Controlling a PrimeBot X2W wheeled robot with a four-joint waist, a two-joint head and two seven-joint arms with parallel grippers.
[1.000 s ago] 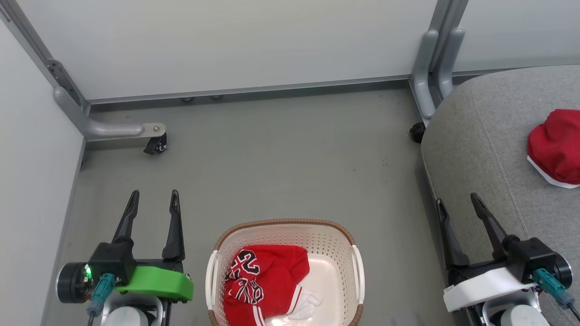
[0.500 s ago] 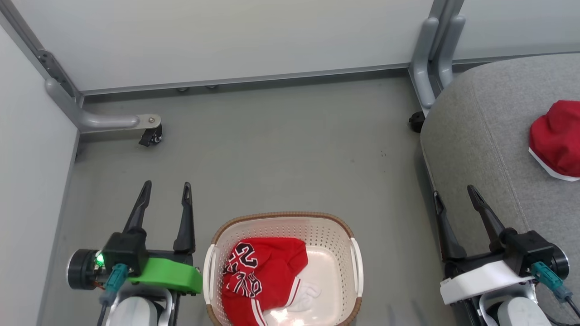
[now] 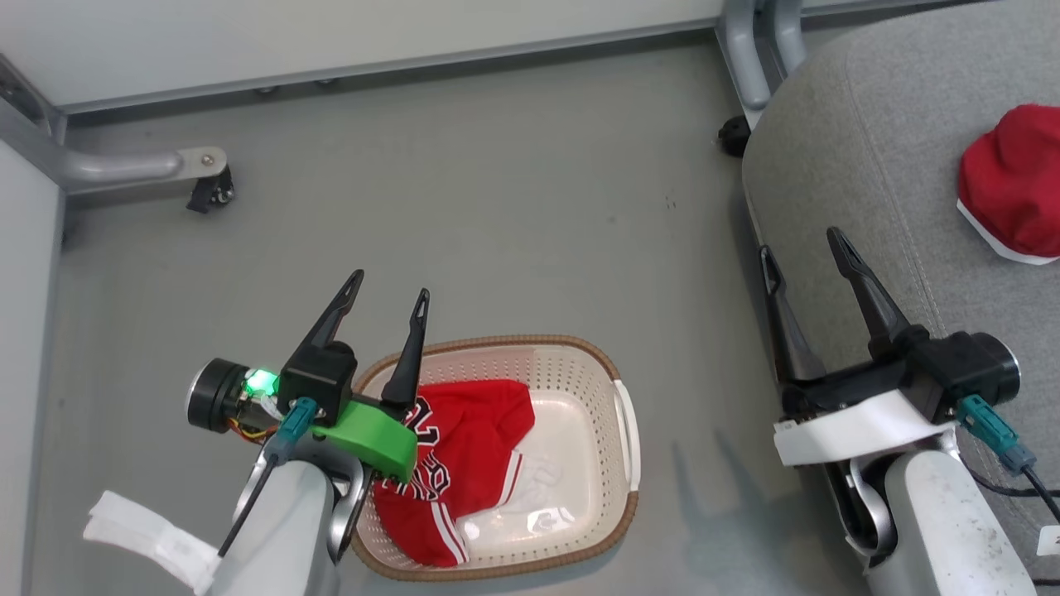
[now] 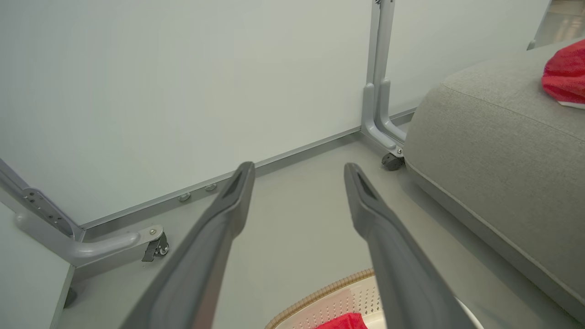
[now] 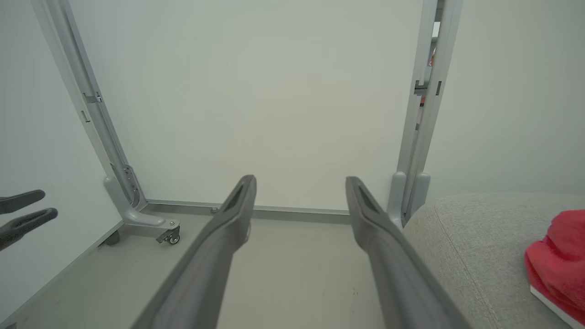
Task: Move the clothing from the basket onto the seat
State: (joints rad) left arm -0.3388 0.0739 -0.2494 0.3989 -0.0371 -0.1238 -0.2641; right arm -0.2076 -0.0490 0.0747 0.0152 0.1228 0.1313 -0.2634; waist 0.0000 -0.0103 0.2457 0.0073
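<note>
White cloth [image 3: 533, 481] sticks out from the striped trim, so I expect that cloth to come along as a sleeve end when I raise the red jersey [image 3: 474, 434].
The red jersey [image 3: 464, 451] with black-and-white lettering lies crumpled in the left half of the cream basket [image 3: 613, 377], which stands on the floor. My left gripper [image 3: 391, 285] is open and hangs over the basket's left rim, its green-cased wrist covering part of the jersey. The plain red piece with white trim [image 3: 1010, 186] rests on the grey seat [image 3: 861, 149] at the right, also seen as the red piece [image 5: 555, 265] in the right wrist view. My right gripper [image 3: 802, 244] is open at the seat's front-left edge, holding nothing.
Grey metal partition legs with castors stand on the floor at the back left [image 3: 207, 186] and beside the seat [image 3: 733, 132]. White wall panels close off the back and left. Bare grey floor [image 3: 497, 207] lies beyond the basket.
The head camera has tilted down and shifted, so the whole scene has slid. My left gripper has swung right from beside the basket to above its left rim. The right gripper keeps its place by the seat.
</note>
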